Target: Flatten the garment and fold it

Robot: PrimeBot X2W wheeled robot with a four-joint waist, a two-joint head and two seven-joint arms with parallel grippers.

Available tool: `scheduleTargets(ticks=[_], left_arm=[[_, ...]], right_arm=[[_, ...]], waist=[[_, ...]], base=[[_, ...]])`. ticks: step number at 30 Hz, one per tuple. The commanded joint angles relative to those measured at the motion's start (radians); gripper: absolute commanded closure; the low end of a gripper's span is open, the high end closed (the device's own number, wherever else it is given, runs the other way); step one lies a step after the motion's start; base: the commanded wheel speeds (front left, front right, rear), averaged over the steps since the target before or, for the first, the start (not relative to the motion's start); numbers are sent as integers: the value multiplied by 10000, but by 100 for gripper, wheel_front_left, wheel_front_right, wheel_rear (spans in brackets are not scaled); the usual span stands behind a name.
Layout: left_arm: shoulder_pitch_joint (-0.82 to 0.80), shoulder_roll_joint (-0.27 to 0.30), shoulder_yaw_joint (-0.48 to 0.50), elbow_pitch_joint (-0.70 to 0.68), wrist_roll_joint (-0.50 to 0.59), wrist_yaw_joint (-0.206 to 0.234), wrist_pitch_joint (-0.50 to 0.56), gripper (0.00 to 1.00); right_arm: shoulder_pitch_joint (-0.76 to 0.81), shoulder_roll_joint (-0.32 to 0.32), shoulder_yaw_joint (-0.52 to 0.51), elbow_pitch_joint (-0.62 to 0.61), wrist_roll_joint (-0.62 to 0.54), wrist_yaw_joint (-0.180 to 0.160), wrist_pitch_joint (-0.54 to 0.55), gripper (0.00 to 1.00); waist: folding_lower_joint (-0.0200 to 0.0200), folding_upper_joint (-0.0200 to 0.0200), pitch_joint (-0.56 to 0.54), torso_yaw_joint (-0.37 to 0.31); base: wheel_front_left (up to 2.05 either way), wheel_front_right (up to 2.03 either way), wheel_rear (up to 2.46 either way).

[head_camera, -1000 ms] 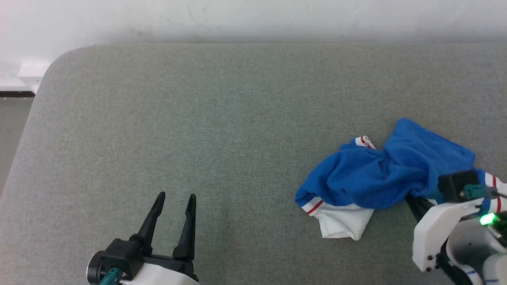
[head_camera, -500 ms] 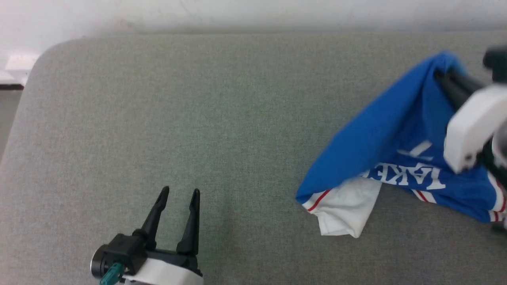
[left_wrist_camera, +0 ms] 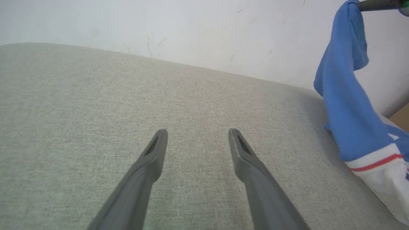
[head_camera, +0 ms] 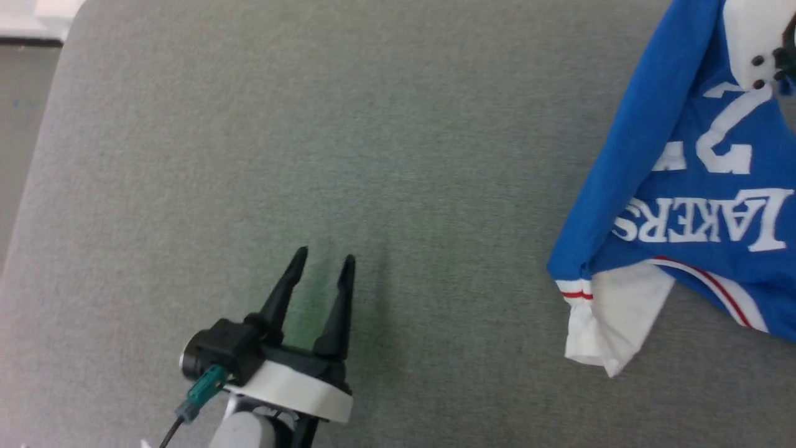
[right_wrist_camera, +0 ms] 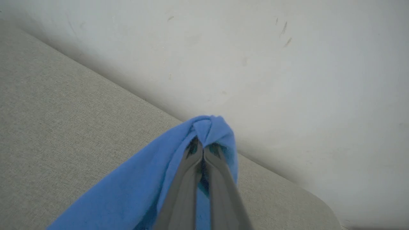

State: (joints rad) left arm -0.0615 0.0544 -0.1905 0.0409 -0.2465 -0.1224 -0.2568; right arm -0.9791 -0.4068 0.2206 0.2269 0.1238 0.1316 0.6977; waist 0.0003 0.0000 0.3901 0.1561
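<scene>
My gripper is about to pull the white sleeve while the blue side (head_camera: 632, 142) is folded over the number. The garment (head_camera: 705, 216) will therefore slide along, still partly folded.
The garment (head_camera: 678, 186), royal blue with white "LAKERS" and a number showing upside down, hangs at the right of the head view. One white sleeve (head_camera: 600, 317) with red-striped trim rests at its lower left, on the grey surface. My right gripper (right_wrist_camera: 203, 145) is shut on a bunched blue fold of the garment (right_wrist_camera: 127, 198) and holds it up in front of the wall. In the left wrist view the garment (left_wrist_camera: 348, 111) drapes down at the right. My left gripper (head_camera: 324, 254) is open and empty over the surface, well left of the shirt; in its own view the left gripper (left_wrist_camera: 198, 131) has nothing between its fingers.
The grey cushioned surface (head_camera: 311, 124) spreads wide, with a rounded corner at the far left and darker floor (head_camera: 18, 124) beyond it. A white wall (right_wrist_camera: 255, 48) stands behind. A brown edge (left_wrist_camera: 403, 116) shows past the surface at the right.
My right gripper has lifted part of the crumpled garment off the surface, so it now hangs partly unfurled with its print showing. The head camera has shifted. My left gripper stays open.
</scene>
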Motion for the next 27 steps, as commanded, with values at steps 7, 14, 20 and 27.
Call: scheduleTargets(ticks=[7, 14, 20, 27], left_arm=[[-764, -40, -760, 336, -411, -64, -49, 0], [-841, -40, -941, 522, -577, -68, -49, 0], [-666, -41, -675, 584, -309, -69, -49, 0], [-64, -13, -220, 490, 151, -64, -49, 0]], right_arm=[[-655, 415, 139, 2360, -745, -9, -1148, 100], [-789, 1011, 14, 3950, -1198, -9, -1796, 0], [-884, 1196, -88, 4536, -1027, -9, -2334, 0], [-100, 1128, -596, 4098, -261, -9, -3395, 0]], waist=[[-3, 0, 1275, 1589], [-3, 0, 1174, 1753], [-3, 0, 471, 1320], [-3, 0, -767, 680]], base=[[0, 0, 0], [0, 0, 0], [0, 0, 0], [0, 0, 0]])
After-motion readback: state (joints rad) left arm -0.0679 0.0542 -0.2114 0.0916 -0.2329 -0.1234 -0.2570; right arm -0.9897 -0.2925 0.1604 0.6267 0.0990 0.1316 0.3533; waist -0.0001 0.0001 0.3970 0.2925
